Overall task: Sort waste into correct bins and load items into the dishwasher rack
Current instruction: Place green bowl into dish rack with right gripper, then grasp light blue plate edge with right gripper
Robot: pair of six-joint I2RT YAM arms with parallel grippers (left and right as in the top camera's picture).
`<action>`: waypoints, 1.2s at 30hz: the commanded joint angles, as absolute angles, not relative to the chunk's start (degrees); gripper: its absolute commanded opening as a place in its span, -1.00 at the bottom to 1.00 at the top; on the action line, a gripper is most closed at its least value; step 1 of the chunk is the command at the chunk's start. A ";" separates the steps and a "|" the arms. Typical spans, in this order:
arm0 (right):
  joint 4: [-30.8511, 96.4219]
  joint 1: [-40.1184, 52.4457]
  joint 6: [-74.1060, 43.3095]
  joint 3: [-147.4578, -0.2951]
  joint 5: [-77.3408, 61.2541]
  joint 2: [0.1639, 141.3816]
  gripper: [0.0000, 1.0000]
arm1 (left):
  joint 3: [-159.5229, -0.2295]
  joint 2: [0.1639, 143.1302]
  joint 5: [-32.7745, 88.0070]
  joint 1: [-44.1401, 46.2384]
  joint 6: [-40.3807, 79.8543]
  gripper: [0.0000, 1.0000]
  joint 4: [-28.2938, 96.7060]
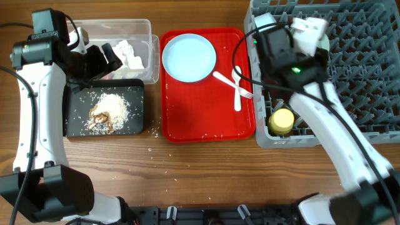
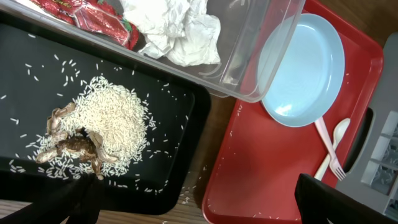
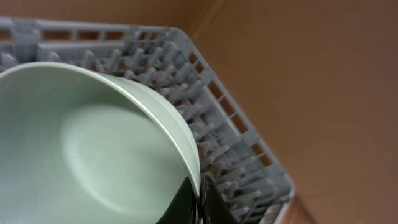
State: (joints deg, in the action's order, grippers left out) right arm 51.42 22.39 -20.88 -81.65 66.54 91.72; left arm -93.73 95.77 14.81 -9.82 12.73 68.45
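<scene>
My right gripper should now lower the pale teal bowl (image 3: 106,146), which is tilted on edge at the rack's free wires (image 3: 180,84), until they hold it, then let go.
My right gripper (image 3: 200,193) is shut on the rim of a pale teal bowl (image 3: 93,143) and holds it tilted over the grey dishwasher rack (image 3: 236,137). In the overhead view this gripper (image 1: 306,31) is above the rack's (image 1: 362,75) back left part. A yellow cup (image 1: 281,120) stands in the rack's front left corner. My left gripper (image 2: 196,186) is open and empty, above the black tray (image 2: 180,124) of rice and brown scraps (image 2: 93,134). The clear box (image 2: 261,37) holds the red wrapper (image 2: 93,15) and white tissue (image 2: 177,31).
The red serving tray (image 1: 200,119) between bins and rack carries the pale blue plate (image 1: 189,57), a white spoon and a fork (image 1: 234,84). Rice grains lie scattered on the wooden table in front of the black tray (image 1: 134,122).
</scene>
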 commanded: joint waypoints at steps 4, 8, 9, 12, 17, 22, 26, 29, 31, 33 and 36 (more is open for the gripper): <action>45.19 22.48 -1.72 -80.97 78.78 107.53 -0.91 | -94.45 95.04 14.48 -9.98 12.40 1.00 68.40; 45.87 23.00 -1.41 -80.97 73.10 112.22 -0.92 | -94.45 95.02 14.48 -9.98 12.40 1.00 68.40; 45.91 23.55 -0.84 -80.97 71.13 112.18 -0.91 | -94.45 95.02 14.48 -9.98 12.43 1.00 68.40; 45.87 28.14 5.85 -80.97 68.93 112.18 -0.90 | -94.45 95.02 14.48 -9.98 12.40 0.99 68.40; 45.80 30.48 9.02 -81.06 62.92 112.05 1.00 | -94.45 95.04 14.48 -9.98 12.40 1.00 68.40; 45.69 30.92 8.38 -86.98 48.29 105.43 0.99 | -94.45 95.04 14.48 -9.98 12.40 1.00 68.40; 41.50 30.89 6.79 -89.03 4.10 94.54 0.99 | -94.45 95.02 14.48 -9.98 12.40 1.00 68.40; 31.92 30.81 -10.70 -87.57 -14.68 95.68 0.67 | -94.45 95.02 14.48 -9.98 12.40 1.00 68.40; 25.98 31.07 -24.80 -85.43 -9.17 100.44 0.14 | -94.45 95.04 14.48 -9.98 12.40 1.00 68.40; 24.67 31.07 -38.37 -84.99 -0.40 108.20 0.15 | -94.45 95.02 14.48 -9.98 12.40 1.00 68.40; 22.48 31.03 -44.80 -85.08 -0.03 117.21 0.07 | -94.45 95.02 14.48 -9.98 12.40 1.00 68.40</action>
State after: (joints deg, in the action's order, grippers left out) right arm 23.73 30.96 -33.52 -85.60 -2.37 110.59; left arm -93.73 95.77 14.81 -9.82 12.73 68.45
